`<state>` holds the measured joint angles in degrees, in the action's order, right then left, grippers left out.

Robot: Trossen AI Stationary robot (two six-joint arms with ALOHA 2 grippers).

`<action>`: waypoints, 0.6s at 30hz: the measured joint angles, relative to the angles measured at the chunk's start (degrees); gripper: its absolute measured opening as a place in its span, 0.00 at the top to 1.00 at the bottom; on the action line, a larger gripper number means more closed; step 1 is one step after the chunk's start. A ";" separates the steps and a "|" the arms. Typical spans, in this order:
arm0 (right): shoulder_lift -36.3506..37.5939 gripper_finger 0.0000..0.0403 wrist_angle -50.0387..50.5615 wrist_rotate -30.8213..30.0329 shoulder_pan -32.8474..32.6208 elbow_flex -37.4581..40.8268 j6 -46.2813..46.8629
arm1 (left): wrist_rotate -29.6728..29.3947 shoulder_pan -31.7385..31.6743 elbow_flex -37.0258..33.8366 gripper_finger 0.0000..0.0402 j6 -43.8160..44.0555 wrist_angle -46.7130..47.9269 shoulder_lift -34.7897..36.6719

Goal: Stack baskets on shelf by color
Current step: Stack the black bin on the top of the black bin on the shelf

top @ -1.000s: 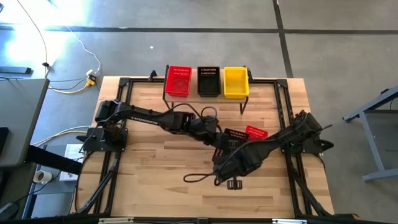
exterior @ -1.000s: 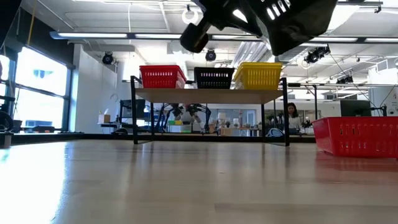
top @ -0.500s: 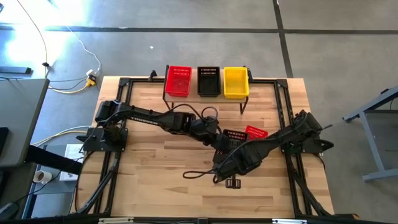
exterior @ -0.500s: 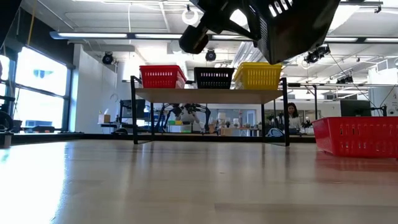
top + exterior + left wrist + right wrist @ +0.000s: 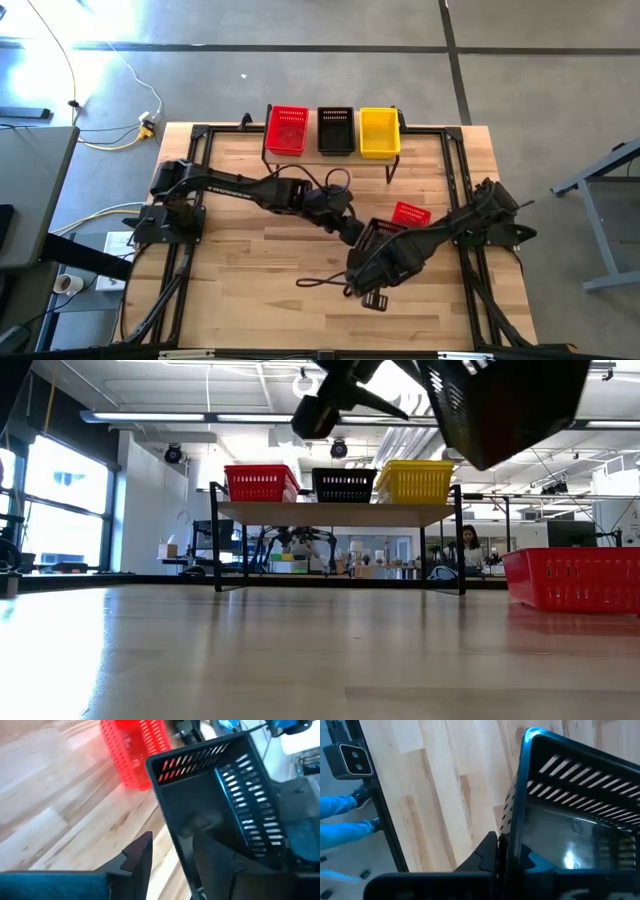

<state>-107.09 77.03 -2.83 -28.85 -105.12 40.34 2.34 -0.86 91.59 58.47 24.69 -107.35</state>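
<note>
My open left gripper straddles the tilted black basket's side (image 5: 173, 836), so it should back clear before my right gripper carries that basket to the shelf's black basket (image 5: 336, 131).
On the shelf (image 5: 340, 512) at the table's far edge stand a red basket (image 5: 288, 130), a black basket (image 5: 335, 130) and a yellow basket (image 5: 379, 132), side by side. A second black basket (image 5: 376, 230) hangs tilted above the table's middle (image 5: 505, 405). My right gripper (image 5: 506, 851) is shut on it. My left gripper (image 5: 172, 852) is open, with one finger on either side of the basket's wall. Another red basket (image 5: 411, 213) rests on its bottom on the table, right of the centre. My right gripper pinches the black basket's rim (image 5: 516, 815) at the top of one wall, one finger inside the basket and one outside. The basket is lifted clear of the table and tilted. My left gripper straddles another wall (image 5: 170, 827); I cannot tell whether a finger touches it.
A dark cable loop (image 5: 318, 283) hangs from my right arm, above the table. Black frame rails run along the table's left and right sides. Far behind the table a person (image 5: 467, 545) sits in the room.
The lifted black basket has tipped further over and shifted a little toward the table's near edge, staying clear of the table. In the low view it has moved to the right.
</note>
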 joint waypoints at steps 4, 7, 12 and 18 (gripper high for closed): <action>0.02 1.00 0.15 0.02 -1.30 -0.02 3.39 | 0.03 -0.37 0.05 0.68 -2.21 0.42 1.63; 0.04 1.00 0.17 0.09 -2.32 -0.02 5.43 | 0.16 -0.96 -0.06 0.68 -3.83 2.34 3.09; 0.39 1.00 0.13 -0.17 -3.85 -0.07 8.58 | 0.03 -2.08 0.03 0.68 -6.59 4.62 5.91; 1.05 1.00 0.14 -3.51 -4.74 -0.07 9.60 | -0.21 -3.16 -0.02 0.68 -10.98 9.02 10.15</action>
<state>-106.04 77.18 -6.35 -33.58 -105.19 49.93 2.13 -4.02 91.57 47.49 33.71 -97.20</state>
